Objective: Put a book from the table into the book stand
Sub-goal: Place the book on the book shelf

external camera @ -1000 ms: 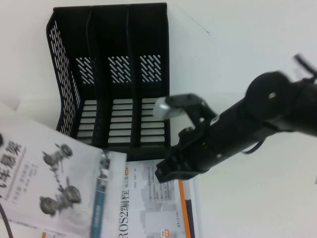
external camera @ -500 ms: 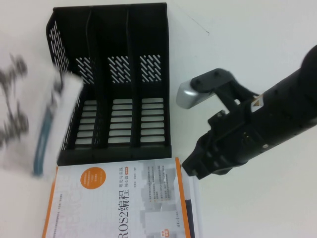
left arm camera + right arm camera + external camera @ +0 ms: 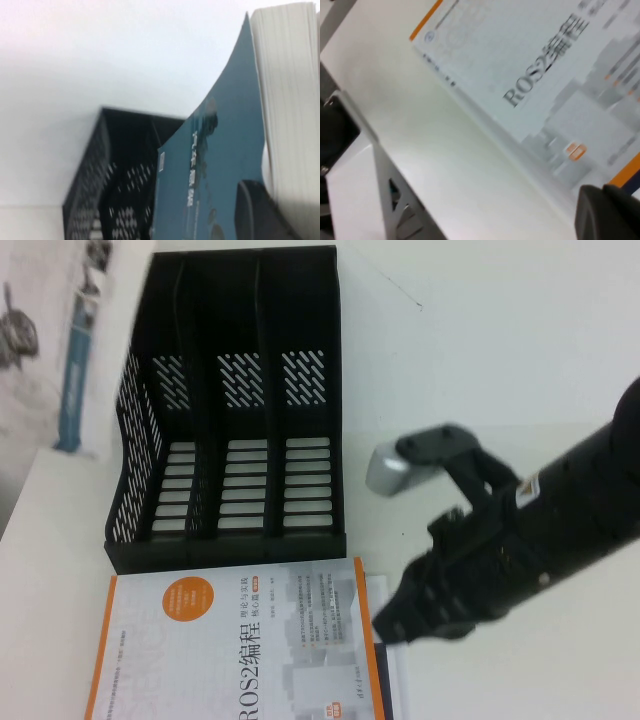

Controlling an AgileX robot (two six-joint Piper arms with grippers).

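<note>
The book (image 3: pixel 78 355) hangs out beyond the stand's side, so next my left gripper moves it across and turns it upright for the slot (image 3: pixel 307 480) nearest my right gripper.
The book (image 3: pixel 60 350), white with grey car drawings and a teal spine strip, is held up in the air at the far left, beside the stand's left wall. My left gripper (image 3: pixel 267 215) is shut on it. One dark finger (image 3: pixel 252 212) presses its teal cover (image 3: pixel 215 165), with the page block beside it. The left gripper itself does not show in the high view. The black three-slot book stand (image 3: pixel 235 400) lies with its slots empty and also shows in the left wrist view (image 3: pixel 120 185). My right gripper (image 3: pixel 398 620) is shut and empty, low over the table (image 3: pixel 500 360).
The orange-edged ROS2 book (image 3: pixel 240 650) lies flat in front of the stand, and it also shows in the right wrist view (image 3: pixel 545 75). My right gripper (image 3: pixel 607 212) hangs just past its right edge. Bare white tabletop extends right of the stand.
The book has gone up and towards the far left, from the stand's left front corner to beside its left wall. The right arm has drawn slightly up and right.
</note>
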